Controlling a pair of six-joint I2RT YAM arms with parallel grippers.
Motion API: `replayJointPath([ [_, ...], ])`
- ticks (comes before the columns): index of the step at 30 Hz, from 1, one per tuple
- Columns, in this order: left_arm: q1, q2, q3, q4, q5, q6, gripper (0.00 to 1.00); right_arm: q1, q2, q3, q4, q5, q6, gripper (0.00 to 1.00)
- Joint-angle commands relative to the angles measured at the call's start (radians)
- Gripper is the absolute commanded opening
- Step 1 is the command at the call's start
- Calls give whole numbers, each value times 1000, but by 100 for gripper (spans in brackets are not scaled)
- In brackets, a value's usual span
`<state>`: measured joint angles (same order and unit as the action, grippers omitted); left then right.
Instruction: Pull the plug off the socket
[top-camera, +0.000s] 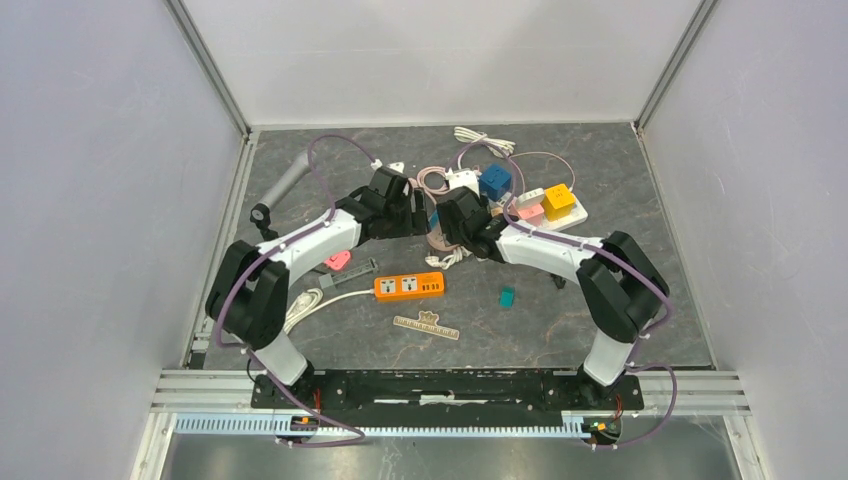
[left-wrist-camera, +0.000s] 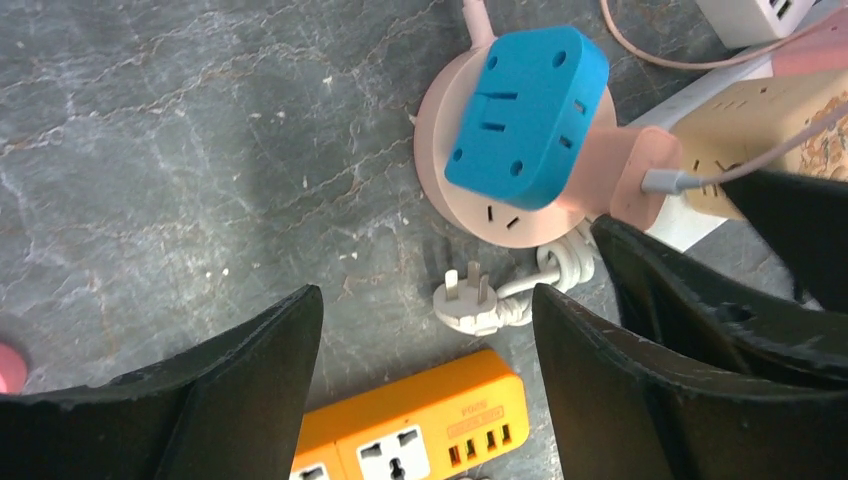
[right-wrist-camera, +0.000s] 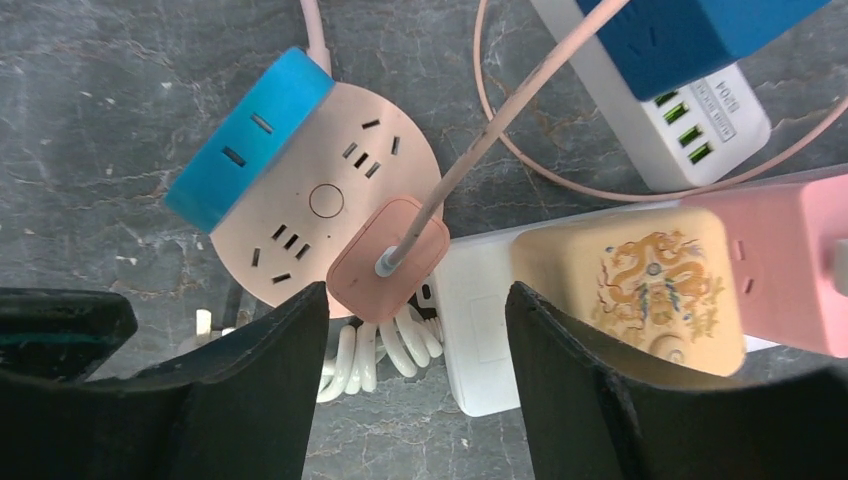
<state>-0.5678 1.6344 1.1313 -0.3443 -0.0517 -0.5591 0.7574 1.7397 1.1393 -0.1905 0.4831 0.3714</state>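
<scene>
My right gripper should move over and close on the plug's long sides, because the pink plug lies slanted beyond the gripper's gap, close to one finger.
A round pink socket lies on the grey table and also shows in the left wrist view. A blue adapter sits in one side of it, and a pink plug with a pink cable sits in its edge. My left gripper is open and empty, hovering above the table just short of the socket. My right gripper is open and empty, with the pink plug just beyond its gap, close to one finger. In the top view both grippers meet over the socket and hide most of it.
An orange power strip and a loose white plug lie under the left gripper. Two white strips with blue, yellow and pink cube adapters are at the right, the blue one on one strip and the yellow and pink ones on the other. A ruler and a small teal piece lie nearer.
</scene>
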Motion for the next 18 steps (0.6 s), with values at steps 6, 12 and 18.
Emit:
replayJointPath([
  [6,27,38,48,144,128,18,83,-3,59,26,54,47,55,60],
  [12,40,3,-20,197,109,-17,82,-4,87,37,75,26,45,50],
  [18,61,-48,-109,268,108,-82,83,-3,122,67,107,-57,2,43],
])
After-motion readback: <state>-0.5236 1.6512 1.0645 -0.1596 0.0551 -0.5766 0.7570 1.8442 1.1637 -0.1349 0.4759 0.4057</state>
